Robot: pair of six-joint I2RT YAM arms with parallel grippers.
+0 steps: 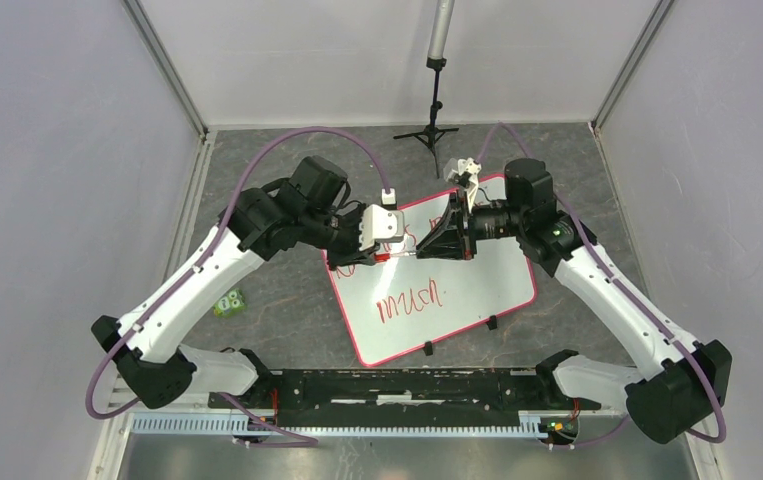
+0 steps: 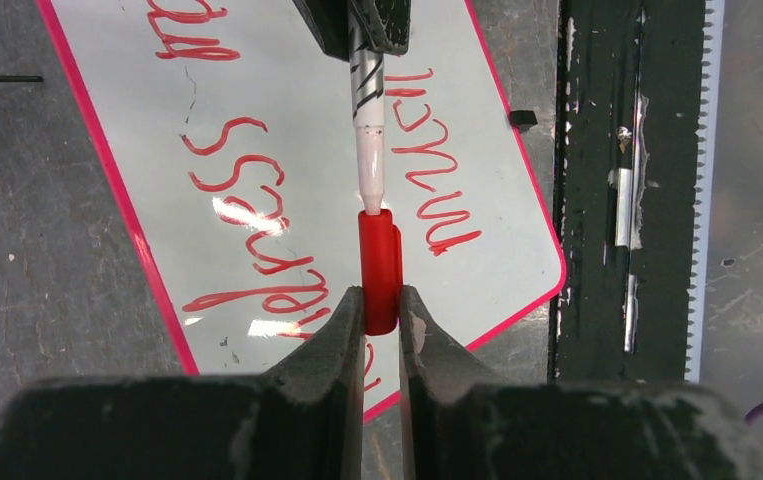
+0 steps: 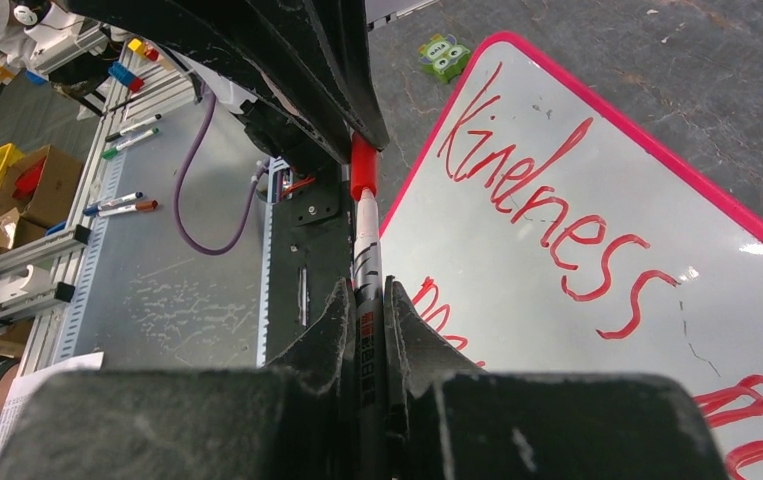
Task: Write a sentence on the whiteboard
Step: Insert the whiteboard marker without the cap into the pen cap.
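Note:
The red cap is only a little way onto the marker's white nose (image 2: 371,180), so my left gripper should push the cap (image 2: 379,270) all the way on, then open and grip it again before moving the marker.
The whiteboard (image 1: 477,280) (image 2: 297,100) (image 3: 697,210) lies flat and slanted on the grey table, its pink rim all round. The sentence (image 1: 410,300) (image 2: 242,190) (image 3: 547,210) is in red: "Kindness" above, a second line below. Over the board's upper part the two grippers meet tip to tip. My left gripper (image 1: 385,256) (image 2: 382,310) is shut on the red cap (image 2: 379,270) (image 3: 361,165). My right gripper (image 1: 420,250) (image 3: 367,300) is shut on the marker (image 2: 369,150) (image 3: 368,260) barrel. The marker's white nose goes into the cap, so its tip is hidden.
A small green toy (image 1: 227,302) (image 3: 444,55) sits left of the board. A black tripod stand (image 1: 435,120) is at the back. Black clips (image 1: 427,348) stick out from the board's near edge, just ahead of the black base rail (image 1: 397,385). Spare markers (image 3: 122,205) lie along the table's edge.

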